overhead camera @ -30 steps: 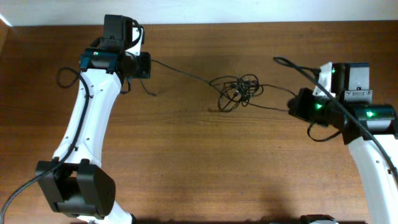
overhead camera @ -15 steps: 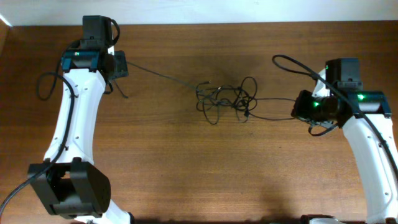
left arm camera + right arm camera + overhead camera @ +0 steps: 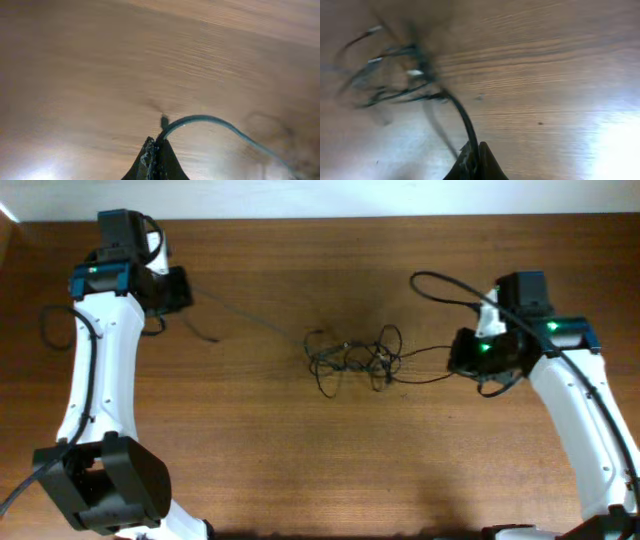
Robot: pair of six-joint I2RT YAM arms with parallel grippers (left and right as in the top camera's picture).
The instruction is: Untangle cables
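Note:
With the clump knotted between the strands of cable in both grippers (image 3: 245, 313), my left gripper should release its piece and hold the clump (image 3: 360, 360) while my right gripper pulls a strand of cable.
The cables form a knotted clump of thin black cords (image 3: 355, 358) at the table's middle. One strand runs up-left to my left gripper (image 3: 190, 292), which is shut on it; in the left wrist view the cord (image 3: 210, 121) leaves the closed fingertips (image 3: 156, 145) with a short plug end beside them. Another strand runs right to my right gripper (image 3: 452, 355), also shut on it; in the right wrist view the cord (image 3: 460, 112) rises from the closed fingertips (image 3: 472, 149) toward the blurred clump (image 3: 395, 75).
The wooden table (image 3: 320, 470) fills the view, with a white wall edge along the top. A thicker black arm cable (image 3: 440, 282) loops by the right arm, another (image 3: 55, 330) by the left arm.
The right arm has moved left, the left gripper also left, toward the table's left edge. The clump has slid left and been drawn flatter and wider.

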